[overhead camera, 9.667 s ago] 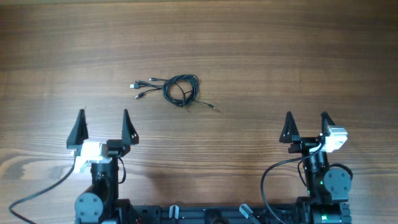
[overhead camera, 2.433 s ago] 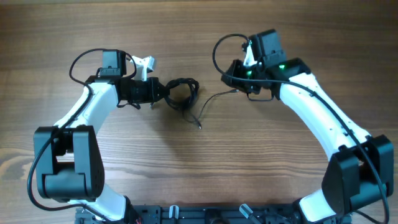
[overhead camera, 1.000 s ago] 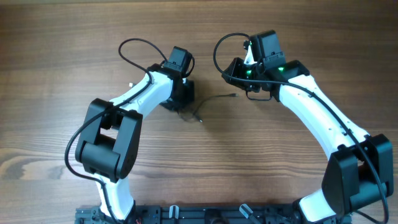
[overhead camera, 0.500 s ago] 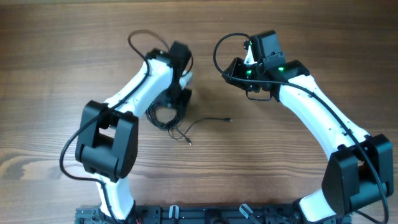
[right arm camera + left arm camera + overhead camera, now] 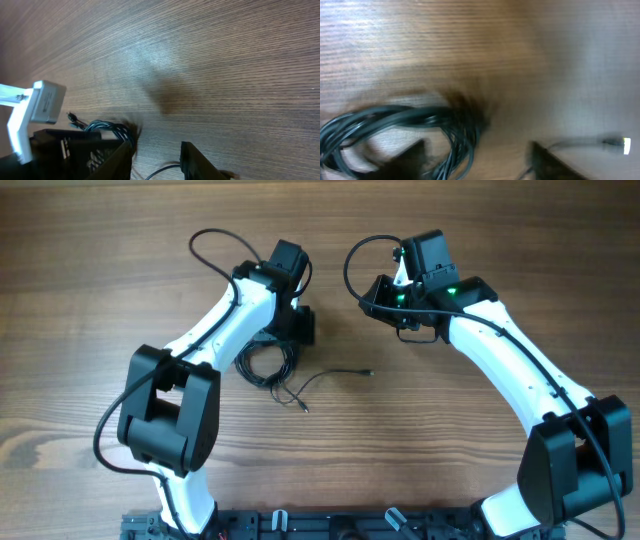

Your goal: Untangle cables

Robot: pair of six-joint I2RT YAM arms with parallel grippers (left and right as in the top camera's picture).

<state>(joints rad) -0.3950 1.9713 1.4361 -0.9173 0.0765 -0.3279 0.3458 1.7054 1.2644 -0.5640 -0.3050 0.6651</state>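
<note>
The black coil (image 5: 375,122) lies crooked and mostly outside my left gripper's fingers. Next, I turn the gripper and put its fingers on both sides of the coil's bundled bend (image 5: 462,120) before I lift the coil.
The cables (image 5: 264,365) lie as a black coil on the wooden table, with one loose strand (image 5: 335,375) trailing right to a small plug. My left gripper (image 5: 298,327) hovers just beyond the coil's far right side and is open. In the blurred left wrist view the coil (image 5: 395,124) curls in from the left between the fingers (image 5: 407,160), and a silver-tipped plug (image 5: 620,145) lies at the right. My right gripper (image 5: 373,298) hangs further right, apart from the cables, jaws partly apart and holding nothing. In its wrist view (image 5: 156,150), the coil (image 5: 111,128) is at the lower left.
The left arm's thick black wire (image 5: 215,245) loops over the table behind it. The right arm's wire (image 5: 358,255) arcs above its wrist. The left gripper's white camera mount (image 5: 40,107) shows in the right wrist view. Bare wood surrounds the cables.
The left gripper has narrowed its opening near the coil, which now lies nearer the front of the table. The left wrist has moved forward and down. The right arm has moved forward and slightly down.
</note>
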